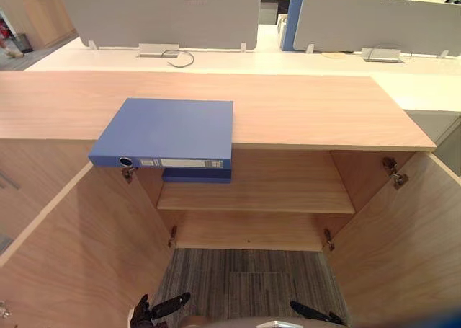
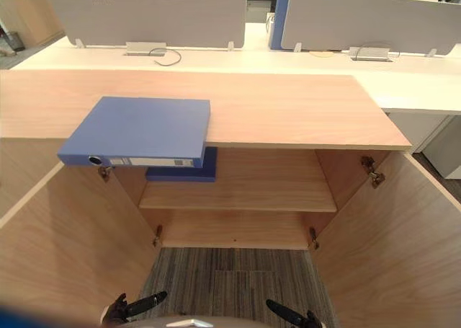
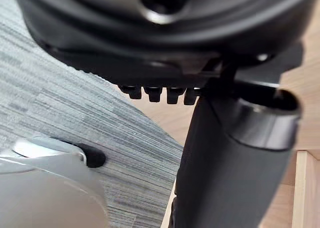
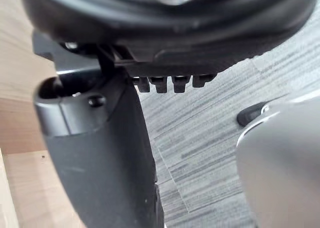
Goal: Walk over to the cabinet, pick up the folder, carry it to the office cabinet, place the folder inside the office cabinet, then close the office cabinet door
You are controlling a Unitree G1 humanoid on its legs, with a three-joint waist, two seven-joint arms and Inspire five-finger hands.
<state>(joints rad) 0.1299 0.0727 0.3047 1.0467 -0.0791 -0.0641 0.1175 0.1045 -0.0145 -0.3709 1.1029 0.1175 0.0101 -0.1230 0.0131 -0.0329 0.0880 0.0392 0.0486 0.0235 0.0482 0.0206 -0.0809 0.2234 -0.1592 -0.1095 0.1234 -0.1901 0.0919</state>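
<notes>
The blue folder on the cabinet top (image 1: 160,162) has a plain upper side (image 1: 171,127) showing, so when I lift it, I should expect a white label hidden below it.
A blue folder (image 1: 169,132) lies flat on the wooden cabinet top (image 1: 310,112), its spine end hanging over the front edge at the left. A second blue folder (image 1: 196,175) lies on the upper shelf (image 1: 274,187) just below it. Both cabinet doors stand wide open. My left hand (image 1: 155,310) hangs low over the carpet in front of the cabinet, open and holding nothing; the left wrist view shows it (image 3: 165,52) with relaxed fingers. My right hand (image 1: 313,313) hangs low on the other side, also open and empty (image 4: 165,37).
The open left door (image 1: 79,256) and right door (image 1: 403,241) flank the space where I stand. Grey carpet (image 1: 245,277) lies between them. Behind the cabinet are white desks with grey divider panels (image 1: 162,18).
</notes>
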